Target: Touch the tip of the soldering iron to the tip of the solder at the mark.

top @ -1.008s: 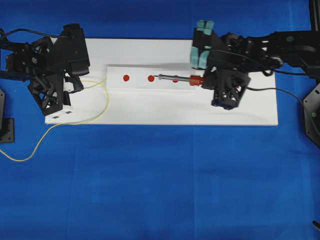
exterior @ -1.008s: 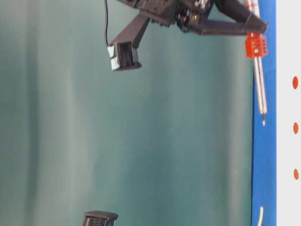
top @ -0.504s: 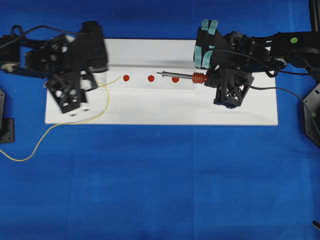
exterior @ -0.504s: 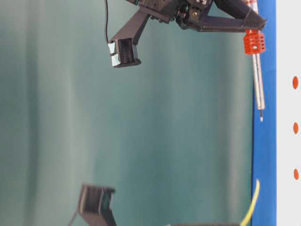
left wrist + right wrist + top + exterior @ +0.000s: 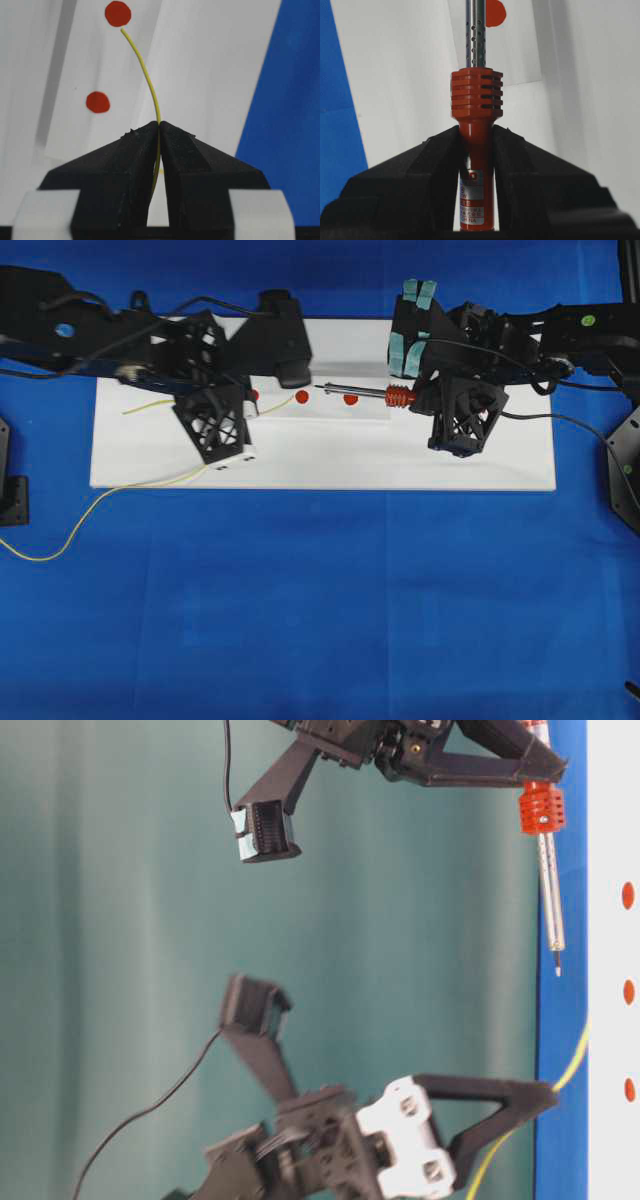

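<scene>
The solder's loose end [image 5: 122,30] is at the edge of the middle mark. My left gripper should put it on the mark [image 5: 302,397] and hold still for the iron's tip.
The soldering iron [image 5: 365,393] has a red-orange handle [image 5: 476,100] with my right gripper [image 5: 476,129] shut on it. Its silver shaft points left over the right-hand red mark [image 5: 350,399]. Its tip hangs above the board, short of the middle mark [image 5: 302,397]. My left gripper [image 5: 159,125] is shut on the thin yellow solder [image 5: 147,75]. The solder's free end curves up to the edge of a red mark [image 5: 118,13]. In the table-level view the solder [image 5: 570,1065] rises toward the iron [image 5: 547,870], and a gap separates the two tips.
A white board [image 5: 480,455] lies on blue cloth with a raised white strip [image 5: 330,412] carrying the red marks. The rest of the solder [image 5: 100,502] trails off the board's left front onto the cloth. A black cord [image 5: 560,420] runs right from the iron.
My left arm has swung right across the board, carrying the solder's end from the left edge to the marks. The right gripper and iron have barely shifted.
</scene>
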`<state>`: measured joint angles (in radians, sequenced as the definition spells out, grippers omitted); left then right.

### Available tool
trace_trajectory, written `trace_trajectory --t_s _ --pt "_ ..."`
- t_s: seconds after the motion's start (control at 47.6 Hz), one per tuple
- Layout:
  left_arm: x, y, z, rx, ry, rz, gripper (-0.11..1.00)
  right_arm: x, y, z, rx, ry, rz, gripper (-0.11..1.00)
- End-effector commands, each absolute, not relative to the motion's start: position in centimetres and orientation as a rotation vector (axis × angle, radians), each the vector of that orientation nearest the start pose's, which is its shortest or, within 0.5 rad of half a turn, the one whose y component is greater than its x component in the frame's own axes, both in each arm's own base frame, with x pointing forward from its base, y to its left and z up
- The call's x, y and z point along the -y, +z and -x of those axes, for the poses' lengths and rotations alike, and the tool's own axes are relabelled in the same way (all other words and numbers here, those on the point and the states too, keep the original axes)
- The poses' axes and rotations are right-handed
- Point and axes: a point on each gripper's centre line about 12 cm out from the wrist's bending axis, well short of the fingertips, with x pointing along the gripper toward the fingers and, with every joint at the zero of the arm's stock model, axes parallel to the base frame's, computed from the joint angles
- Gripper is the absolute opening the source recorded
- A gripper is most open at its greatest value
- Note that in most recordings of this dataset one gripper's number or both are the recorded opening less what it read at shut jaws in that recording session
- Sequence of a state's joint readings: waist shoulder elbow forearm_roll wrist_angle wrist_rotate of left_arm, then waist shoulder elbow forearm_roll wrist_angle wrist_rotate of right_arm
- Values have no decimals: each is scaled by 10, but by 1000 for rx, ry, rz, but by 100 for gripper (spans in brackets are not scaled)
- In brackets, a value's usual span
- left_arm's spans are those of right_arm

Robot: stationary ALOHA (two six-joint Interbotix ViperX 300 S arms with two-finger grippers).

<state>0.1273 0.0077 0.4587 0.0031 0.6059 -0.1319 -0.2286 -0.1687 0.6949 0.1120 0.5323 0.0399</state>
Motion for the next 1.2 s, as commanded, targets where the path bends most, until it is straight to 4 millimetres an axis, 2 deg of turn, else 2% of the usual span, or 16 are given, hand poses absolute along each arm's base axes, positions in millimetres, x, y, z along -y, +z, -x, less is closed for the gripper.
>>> trace_trajectory --t_s 0.0,0.147,0.441,1.176 --pt "-52 197 -394 -1022 189 184 3 68 187 -320 -1011 -227 -271 6" --pt "-55 190 -400 -1021 192 184 3 68 186 -320 -1014 -228 -264 6" --pt "-55 182 -398 -1043 195 188 3 69 181 -322 -1028 -228 -264 6" --pt "-55 176 -394 -1065 197 189 3 70 167 -343 -1115 -217 -272 6"
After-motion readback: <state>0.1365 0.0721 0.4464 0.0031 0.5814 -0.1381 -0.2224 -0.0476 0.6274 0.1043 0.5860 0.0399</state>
